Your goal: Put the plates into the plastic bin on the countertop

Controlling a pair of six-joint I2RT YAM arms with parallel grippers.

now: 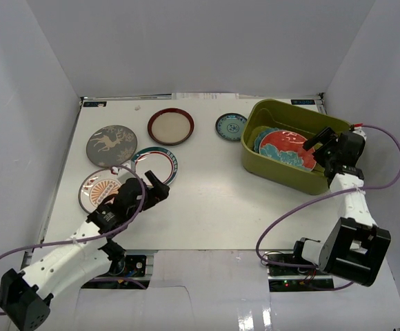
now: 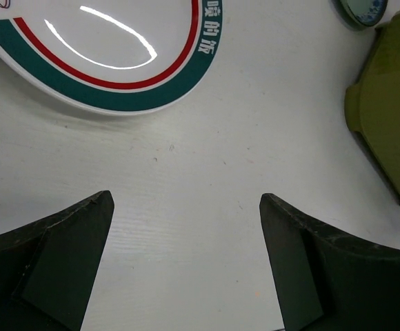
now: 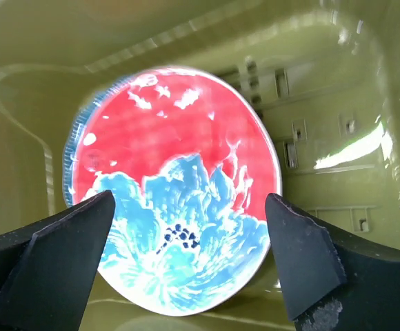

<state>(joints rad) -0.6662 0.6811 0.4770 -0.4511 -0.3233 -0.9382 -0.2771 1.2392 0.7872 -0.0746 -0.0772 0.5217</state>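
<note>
The floral plate slopes face-up [image 1: 287, 147]. I expect the striped-rim plate [image 1: 160, 163] to lean over the floral plate and hide most of it when I put the striped-rim plate in the bin.
The olive-green plastic bin [image 1: 283, 165] stands at the right of the white countertop [image 1: 214, 200]. Inside it the red-and-teal floral plate [image 1: 287, 149] lies over a teal scalloped plate [image 1: 261, 138]; the floral plate fills the right wrist view [image 3: 172, 186]. My right gripper [image 1: 322, 148] hangs open over the bin's right end, its jaws apart above the floral plate. My left gripper [image 1: 153, 185] is open and empty above bare countertop beside the striped-rim plate [image 1: 156, 164], whose edge shows in the left wrist view [image 2: 110, 62].
On the countertop lie the grey deer plate [image 1: 111, 145], the dark red-rimmed cream plate [image 1: 170, 126], the small teal-rimmed plate [image 1: 231, 127] and the orange sunburst plate [image 1: 98, 188], partly under my left arm. White walls enclose the surface.
</note>
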